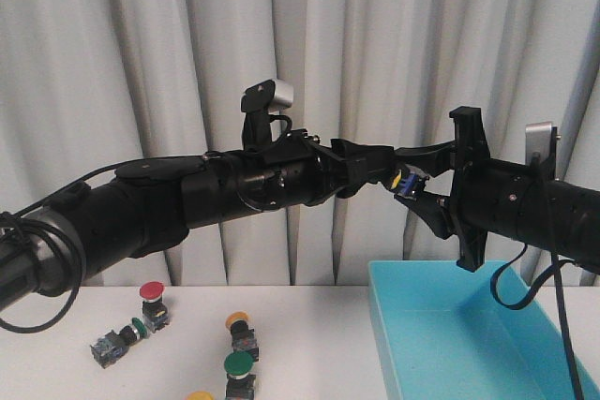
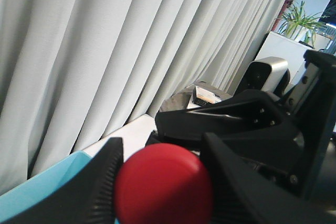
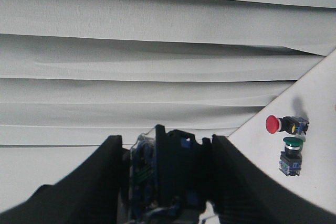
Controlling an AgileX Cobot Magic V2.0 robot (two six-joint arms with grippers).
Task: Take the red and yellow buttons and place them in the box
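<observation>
Both of the robot's grippers are shut on the red button, so next the left gripper opens and backs off the cap before the right gripper lowers the button into the box.
High above the table my two grippers meet on one red button. Its round red cap fills the space between the fingers of my left gripper, which is shut on it. Its dark and blue body sits between the fingers of my right gripper, also shut. The turquoise box stands below, at the right. On the table at the left are another red button, a yellow one and a further yellow cap at the frame's edge.
Green-capped switches lie among the buttons on the white table. The right wrist view shows a red button and a green one far below. Grey curtains hang close behind both arms.
</observation>
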